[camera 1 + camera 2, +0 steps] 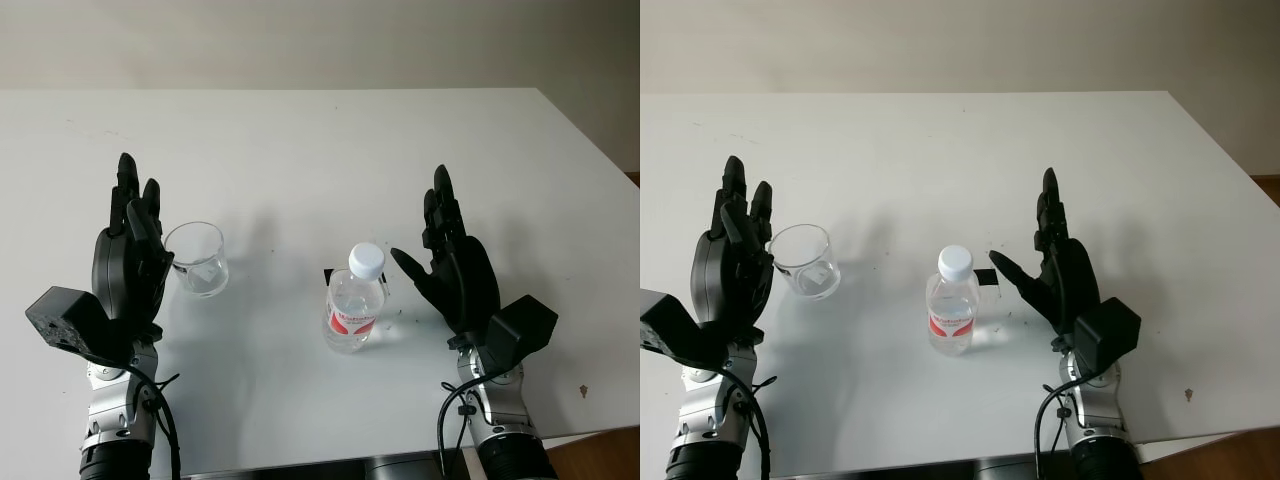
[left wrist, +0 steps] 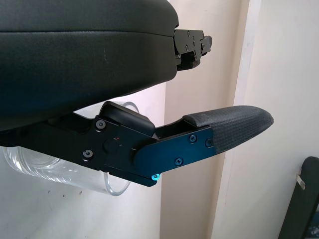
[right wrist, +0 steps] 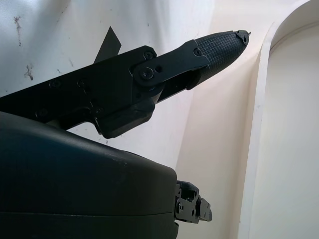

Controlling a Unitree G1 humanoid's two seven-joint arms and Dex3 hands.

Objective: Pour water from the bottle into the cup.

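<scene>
The white cap (image 1: 367, 261) is over the bottle's opening (image 1: 353, 308), so the bottle will stay shut and the cup will stay empty when the robot tips the bottle to pour.
A small clear water bottle (image 1: 355, 300) with a white cap and a red-and-white label stands upright on the white table (image 1: 300, 150) near its front middle. An empty clear cup (image 1: 197, 258) stands to its left. My left hand (image 1: 132, 245) is open, raised just left of the cup and almost touching its rim; the cup's wall shows behind the thumb (image 2: 219, 132) in the left wrist view. My right hand (image 1: 450, 255) is open, held up a short way right of the bottle with its thumb (image 3: 209, 50) pointing toward it, apart from it.
A small black tape mark (image 1: 986, 277) lies on the table just behind the bottle. The table's right edge (image 1: 590, 140) runs diagonally at the right, with floor beyond. A pale wall stands behind the far edge.
</scene>
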